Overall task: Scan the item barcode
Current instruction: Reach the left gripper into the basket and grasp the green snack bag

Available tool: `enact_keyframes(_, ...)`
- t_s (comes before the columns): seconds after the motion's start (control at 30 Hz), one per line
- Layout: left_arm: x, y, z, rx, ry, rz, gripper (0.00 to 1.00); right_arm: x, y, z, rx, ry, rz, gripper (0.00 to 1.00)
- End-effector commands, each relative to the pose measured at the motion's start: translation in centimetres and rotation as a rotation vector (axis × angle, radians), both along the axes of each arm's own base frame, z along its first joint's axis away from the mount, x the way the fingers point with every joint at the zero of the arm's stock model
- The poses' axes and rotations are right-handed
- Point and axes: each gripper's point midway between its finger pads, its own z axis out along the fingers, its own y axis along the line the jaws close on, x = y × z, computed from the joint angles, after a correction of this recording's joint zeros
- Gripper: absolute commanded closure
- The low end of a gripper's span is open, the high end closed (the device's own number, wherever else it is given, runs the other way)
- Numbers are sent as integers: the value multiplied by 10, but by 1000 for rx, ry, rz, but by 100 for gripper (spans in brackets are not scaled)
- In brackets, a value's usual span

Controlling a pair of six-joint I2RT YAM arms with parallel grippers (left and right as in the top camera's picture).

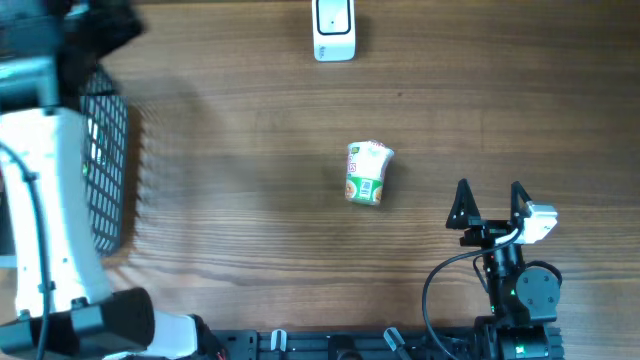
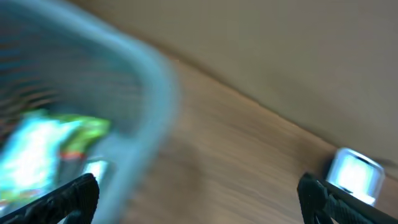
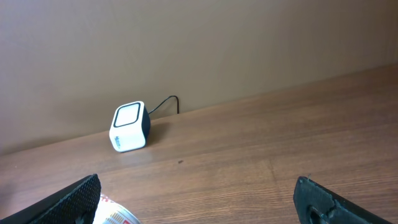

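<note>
The light blue packet (image 2: pixel 36 154) is on top of the green one, so my left gripper should go on into the basket (image 1: pixel 104 165) and close on the light blue packet.
The item, a small cup (image 1: pixel 368 173) with a green and white label, lies on its side at mid-table. Only its rim shows in the right wrist view, as the cup (image 3: pixel 113 215) by the left finger. The white barcode scanner (image 1: pixel 333 30) stands at the far edge; it is also the scanner (image 3: pixel 129 126) in the right wrist view and a blurred scanner (image 2: pixel 354 175) in the left wrist view. My right gripper (image 1: pixel 490 202) is open, to the right of the cup and a little nearer. My left gripper (image 2: pixel 199 198) is open beside the basket, holding nothing.
A grey-blue plastic basket (image 1: pixel 108 170) stands at the left edge under the white left arm (image 1: pixel 50 210). In the blurred left wrist view something green and white (image 2: pixel 53 149) lies inside the basket. The scanner's cable runs to the back wall (image 3: pixel 249 37).
</note>
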Motion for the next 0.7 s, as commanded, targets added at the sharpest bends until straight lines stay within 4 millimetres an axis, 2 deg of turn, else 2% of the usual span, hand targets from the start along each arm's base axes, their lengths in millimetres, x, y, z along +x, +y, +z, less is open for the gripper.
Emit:
enact_keyframes(0.0, -24, 71, -14, 3, 53, 156, 0, -1, -1, 3, 5, -14, -2, 0)
enact_keyframes(0.13, -47, 131, -36, -13, 108, 287, 0, -1, -1, 3, 5, -14, -2, 0)
enact_keyframes(0.23, -58, 160, -63, 1, 199, 299, 0, -1, -1, 3, 5, -14, -2, 0)
enact_keyframes(0.4, -65, 184, -121, -4, 376, 244, 0, -1, -1, 3, 5, -14, -2, 0)
enact_keyframes(0.43, -65, 188, -141, -4, 433, 210, 0, -1, -1, 3, 5, -14, -2, 0)
enact_keyframes(0.67, -60, 193, -202, -45, 566, 144, 0, -1, -1, 3, 5, -14, -2, 0)
